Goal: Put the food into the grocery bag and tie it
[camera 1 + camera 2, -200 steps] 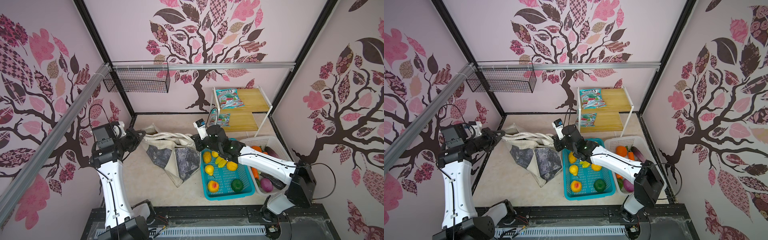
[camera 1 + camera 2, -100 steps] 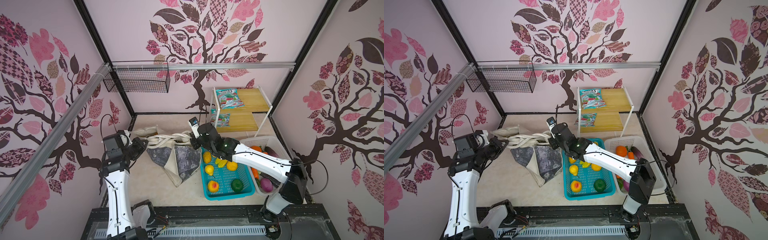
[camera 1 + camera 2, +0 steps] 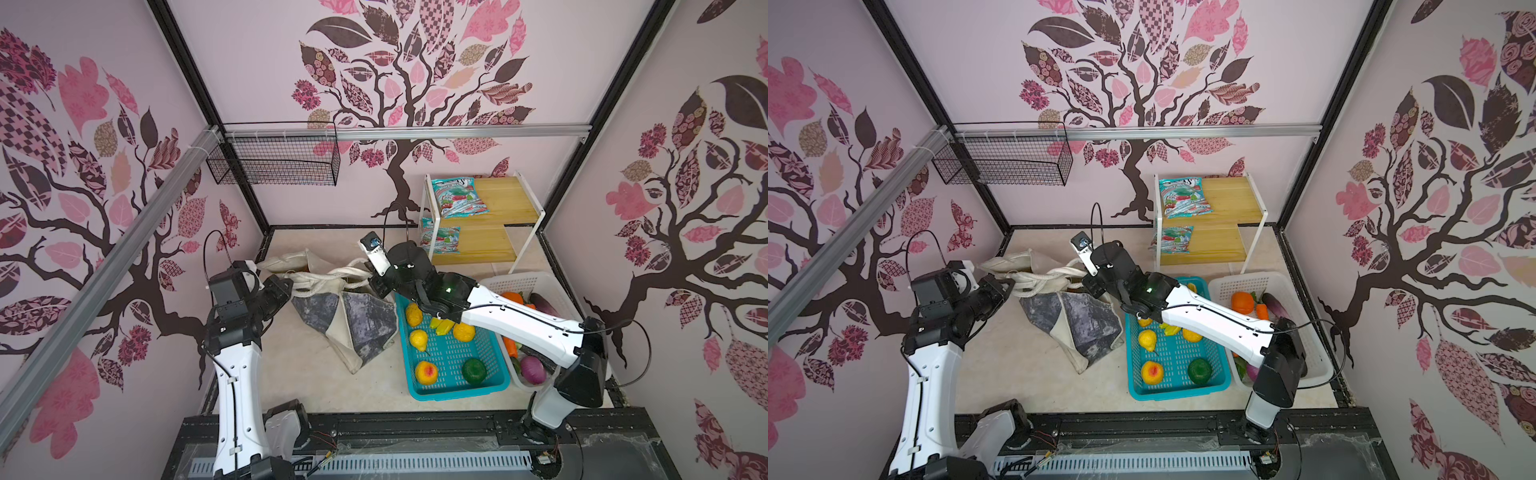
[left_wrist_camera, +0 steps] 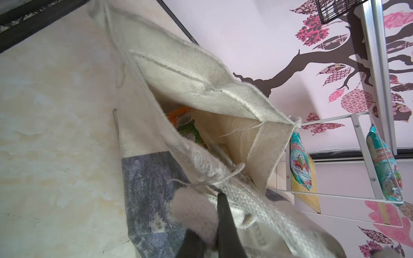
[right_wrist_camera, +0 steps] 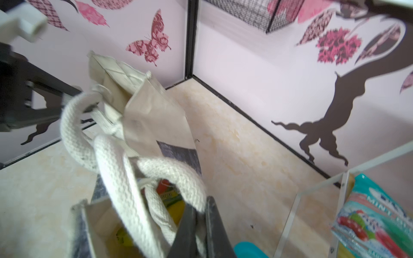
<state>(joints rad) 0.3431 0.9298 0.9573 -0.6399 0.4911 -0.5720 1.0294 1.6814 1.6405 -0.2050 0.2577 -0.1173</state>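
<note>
Next, my right gripper pulls back toward the teal basket [image 3: 449, 348] and pulls the handles tight, because the crossed rope handles [image 3: 330, 279] hang loose over the bag's opening.
The cream grocery bag [image 3: 349, 320] [image 3: 1075, 320] lies slumped on the floor, dark printed panel up, between my two grippers. Its rope handles [image 3: 328, 276] [image 3: 1042, 278] cross and twist above the mouth. My left gripper [image 3: 291, 286] [image 4: 214, 196] is shut on one handle at the bag's left. My right gripper [image 3: 372, 286] [image 5: 199, 207] is shut on a handle loop [image 5: 174, 174] at the bag's right. Food shows through the mouth: an orange packet [image 4: 178, 114], a green packet [image 4: 190, 130] and something yellow [image 5: 176, 212].
A teal basket [image 3: 494, 374] with several toy fruits sits right of the bag, under my right forearm. Beyond it stands a white basket [image 3: 552, 286] of vegetables. A wooden shelf [image 3: 511, 203] with sweet packets is at the back right, and a black wire basket [image 3: 274, 162] hangs on the wall.
Both grippers have moved toward each other over the bag. The handles stayed crossed and twisted between them. The bag's top has bunched up.
</note>
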